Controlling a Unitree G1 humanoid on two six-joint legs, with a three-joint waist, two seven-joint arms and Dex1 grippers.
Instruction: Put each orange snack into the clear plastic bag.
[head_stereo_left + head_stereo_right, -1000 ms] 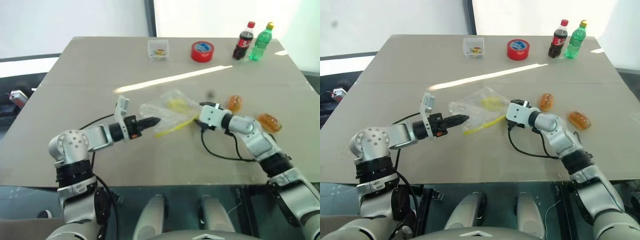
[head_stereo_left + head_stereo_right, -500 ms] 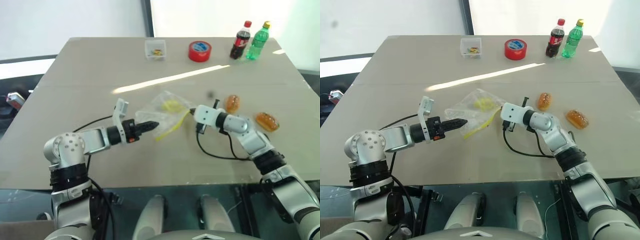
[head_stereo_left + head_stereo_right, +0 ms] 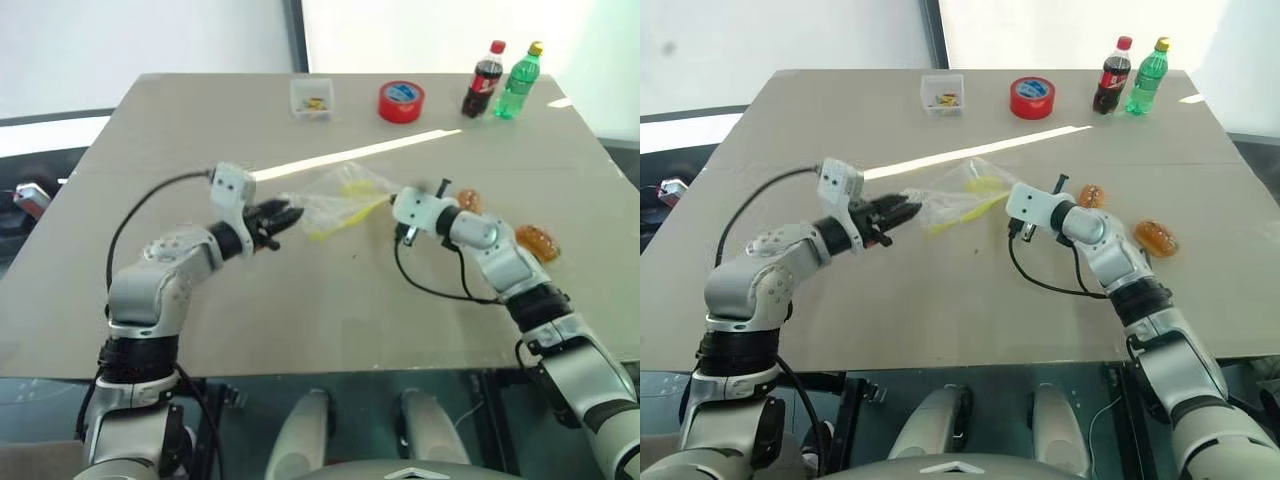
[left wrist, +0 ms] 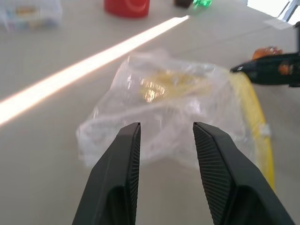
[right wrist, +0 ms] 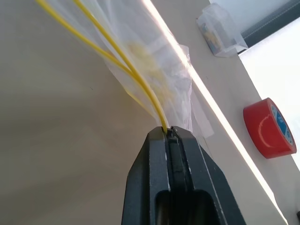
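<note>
I should take the strip's end by the white slider with my left gripper before my right gripper opens the bag's opening, because my right gripper is pinching the yellow seal strip shut.
The clear plastic bag hangs crinkled just above the table's middle, its yellow seal strip toward my right arm. My right gripper is shut on that yellow strip at the bag's right edge and holds it raised. On the other side of the bag, my left gripper is open and level, with its fingertips just short of the bag and nothing between them. One orange snack lies right behind my right wrist, partly hidden. The other orange snack lies further right on the table.
Along the far edge stand a small clear box, a red tape roll, a cola bottle and a green bottle. A black cable loops on the table below my right wrist.
My left gripper has let go of the bag, opened, rolled and risen. My right gripper has shut on the yellow strip and lifted the bag off the table.
</note>
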